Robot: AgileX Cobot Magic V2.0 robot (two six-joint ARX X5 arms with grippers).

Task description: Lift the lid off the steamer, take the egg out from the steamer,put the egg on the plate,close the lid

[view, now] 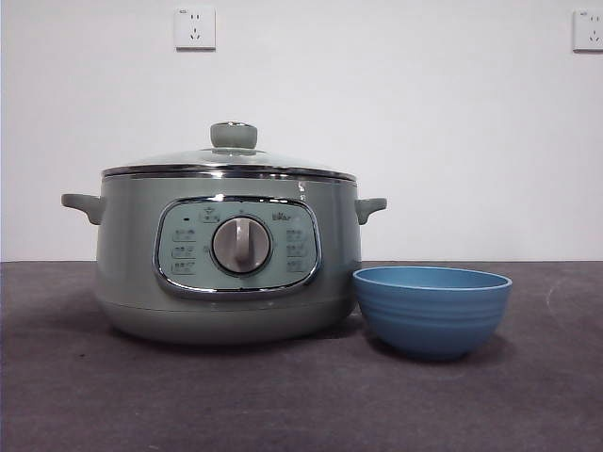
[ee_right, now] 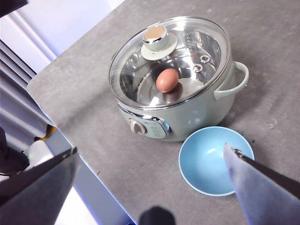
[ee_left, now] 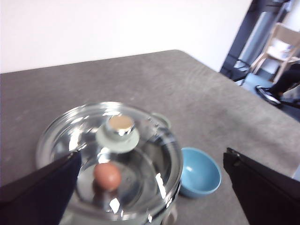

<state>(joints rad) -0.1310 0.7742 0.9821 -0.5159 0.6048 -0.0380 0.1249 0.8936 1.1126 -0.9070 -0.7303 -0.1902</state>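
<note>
I expect the lid to come off whole when I lift its knob, leaving the steamer standing, as the lid's rim [view: 231, 171] rests on the steamer all round.
The sage-green steamer [view: 226, 268] stands on the table with its glass lid [view: 231, 160] on; the lid's green knob [view: 234, 135] is on top. Through the glass a brown egg [ee_right: 167, 80] lies inside; it also shows in the left wrist view [ee_left: 107, 176]. The blue plate, a small bowl [view: 433, 309], stands empty right beside the steamer. My left gripper [ee_left: 152, 180] is open, high above the lid [ee_left: 112, 154]. My right gripper [ee_right: 150, 173] is open, high above the steamer [ee_right: 187, 112] and the bowl [ee_right: 213, 161]. Neither arm shows in the front view.
The table [view: 283, 395] is dark grey. Two wall sockets [view: 194, 27] sit on the white wall behind. In the left wrist view a chair [ee_left: 281, 49] and a person's foot [ee_left: 268, 93] lie beyond the table's far edge.
</note>
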